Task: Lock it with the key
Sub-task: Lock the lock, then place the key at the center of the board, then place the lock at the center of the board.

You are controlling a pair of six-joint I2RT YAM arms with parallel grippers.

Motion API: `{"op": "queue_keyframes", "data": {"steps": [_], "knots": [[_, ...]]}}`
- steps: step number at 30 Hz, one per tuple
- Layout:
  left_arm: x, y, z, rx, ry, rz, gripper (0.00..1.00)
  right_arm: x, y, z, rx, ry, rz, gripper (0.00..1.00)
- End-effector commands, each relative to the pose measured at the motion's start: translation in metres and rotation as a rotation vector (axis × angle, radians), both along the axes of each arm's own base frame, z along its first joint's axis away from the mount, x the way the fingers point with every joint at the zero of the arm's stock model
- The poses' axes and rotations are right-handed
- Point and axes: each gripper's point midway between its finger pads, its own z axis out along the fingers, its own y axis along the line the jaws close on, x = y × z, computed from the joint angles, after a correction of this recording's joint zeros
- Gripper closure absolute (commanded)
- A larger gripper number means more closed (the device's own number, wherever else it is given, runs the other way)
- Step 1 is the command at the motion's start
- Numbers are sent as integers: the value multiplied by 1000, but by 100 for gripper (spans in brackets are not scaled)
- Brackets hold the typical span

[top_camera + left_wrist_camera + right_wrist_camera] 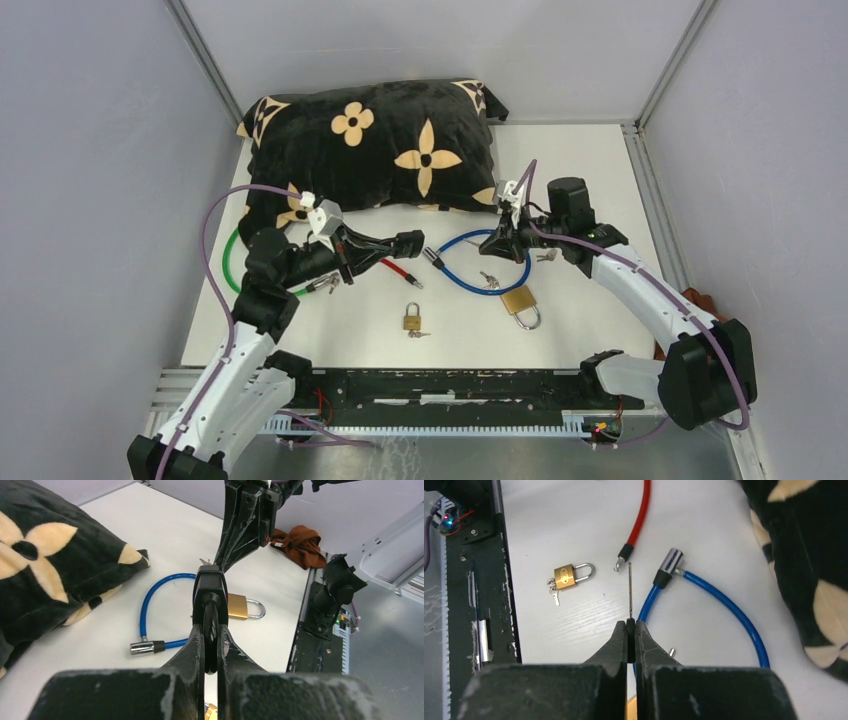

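Observation:
My right gripper should keep going to the open spot (470, 326) beside the small brass padlock and let go there, because the key is clear of the black lock body (410, 243).
My left gripper (385, 245) is shut on a black padlock (210, 587) and holds it above the table, its end facing the right gripper. A red cable (398, 271) lies below it, its free pin end (621, 562) on the table. My right gripper (500, 240) is shut on the black head of a thin metal key (629, 587), blade pointing toward the padlock. In the left wrist view the right gripper (235, 540) hangs just beyond the padlock. Left fingers (197, 645) pinch the padlock's shackle.
A blue cable lock (480, 270) lies under the right gripper, its metal end (670, 560) near the red pin. A small brass padlock (412, 317) with keys and a larger one (520, 300) lie nearer. A black flowered pillow (380, 150) is behind, a green cable (232, 262) left.

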Motion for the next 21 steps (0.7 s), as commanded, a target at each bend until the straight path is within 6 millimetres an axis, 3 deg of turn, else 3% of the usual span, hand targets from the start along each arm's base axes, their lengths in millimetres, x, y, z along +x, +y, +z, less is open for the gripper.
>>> {"op": "queue_keyframes", "data": {"steps": [1,6,11,15,21], "knots": [[7,7,36,7,-167,57,98,12,-8,7,22,-4,-110,100],[45,28,19,112,-251,252,98,12,-10,-18,-15,146,-209,100],[95,47,-15,399,-383,383,98,-26,12,-60,-72,294,-182,100],[135,43,-42,656,-529,416,98,-61,29,-97,-119,448,-138,100],[168,20,-82,906,-760,328,98,-90,23,-145,-173,617,-128,100]]}}
